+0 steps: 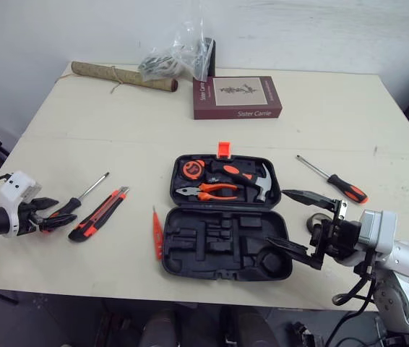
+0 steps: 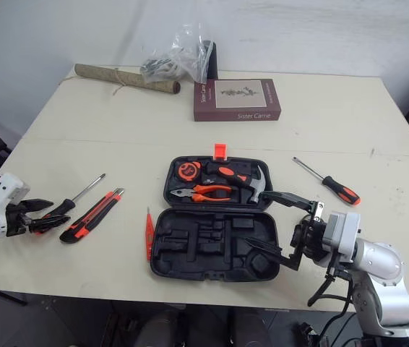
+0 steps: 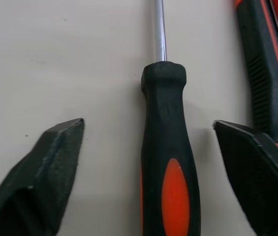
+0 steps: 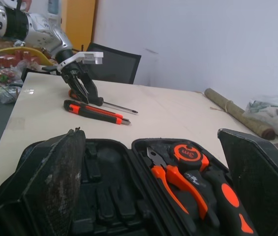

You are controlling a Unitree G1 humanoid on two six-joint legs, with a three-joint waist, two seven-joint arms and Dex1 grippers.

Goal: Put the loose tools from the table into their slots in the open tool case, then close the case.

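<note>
A long trough (image 1: pixel 220 215) runs next to the tool case's hinge. The screwdriver (image 1: pixel 63 215) will lie lengthwise in there when I lower it with my left gripper.
The black tool case (image 1: pixel 190 249) lies open at the table's front middle, holding a tape measure (image 1: pixel 192 169), pliers (image 1: pixel 208 191) and a hammer (image 1: pixel 246 178). To its left lie a screwdriver (image 1: pixel 83 195), an orange-black utility knife (image 1: pixel 100 212) and a small red tester pen (image 1: pixel 157 233). A second screwdriver (image 1: pixel 336 181) lies right of the case. My left gripper (image 1: pixel 49 215) is open, one finger on each side of the left screwdriver's handle (image 3: pixel 164 162), not touching it. Over the case's right edge, my right gripper (image 1: pixel 277 217) is open with nothing between its fingers.
At the table's far side lie a dark red book (image 1: pixel 237 97), a rolled mat (image 1: pixel 121 76) and a clear plastic bag (image 1: pixel 179 54). The front table edge runs just below the case.
</note>
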